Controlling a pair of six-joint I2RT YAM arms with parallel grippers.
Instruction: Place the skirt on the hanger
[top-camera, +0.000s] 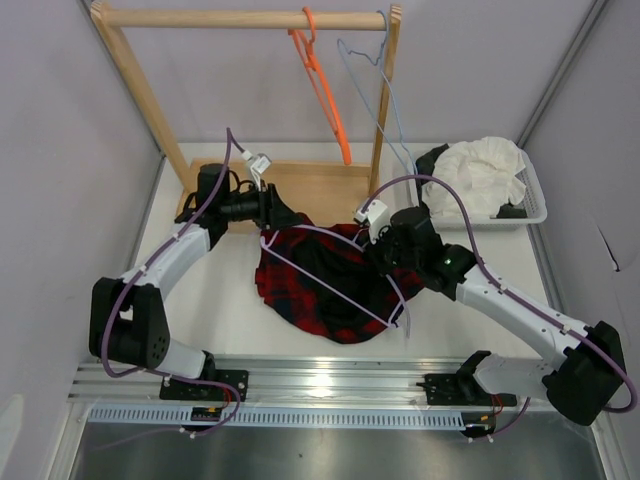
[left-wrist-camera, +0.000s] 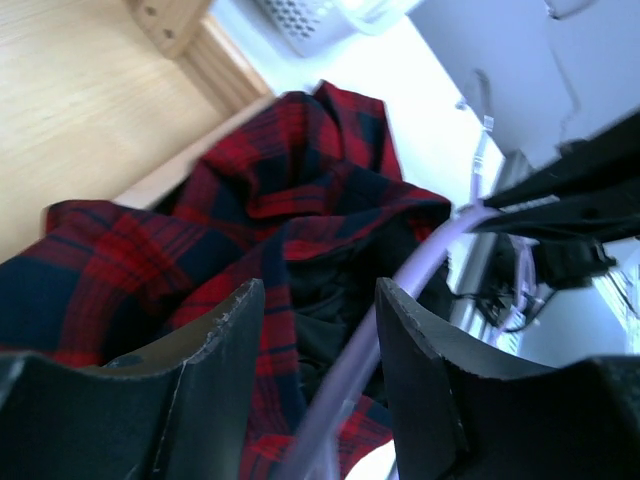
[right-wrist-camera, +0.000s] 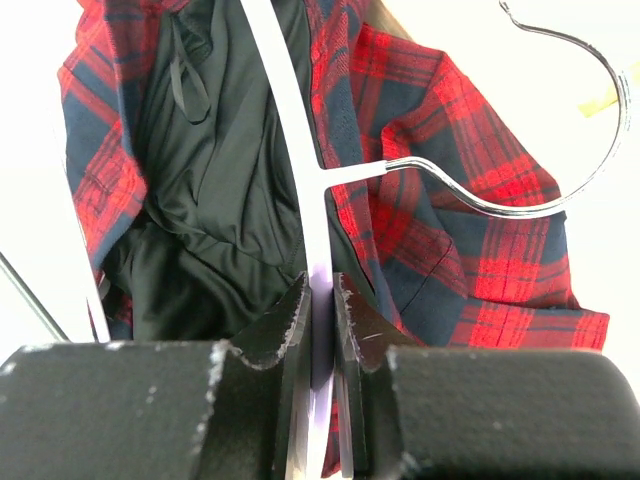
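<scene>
My right gripper is holding the lavender hanger's shoulder away from its hook. This gripper should move to the hook's base while my left gripper keeps the hanger steady.
The red and black plaid skirt lies crumpled on the table's middle, its black lining showing. The lavender hanger lies across it. My right gripper is at the skirt's right edge; the right wrist view shows this gripper shut on the hanger's shoulder a short way from the metal hook, over the skirt. My left gripper is at the skirt's upper left edge. In the left wrist view it is open, with the skirt and the hanger's shoulder seen between its fingers.
A wooden clothes rack stands at the back, its base board just behind the skirt. An orange hanger and a pale blue hanger hang on it. A white basket at the right holds a white garment.
</scene>
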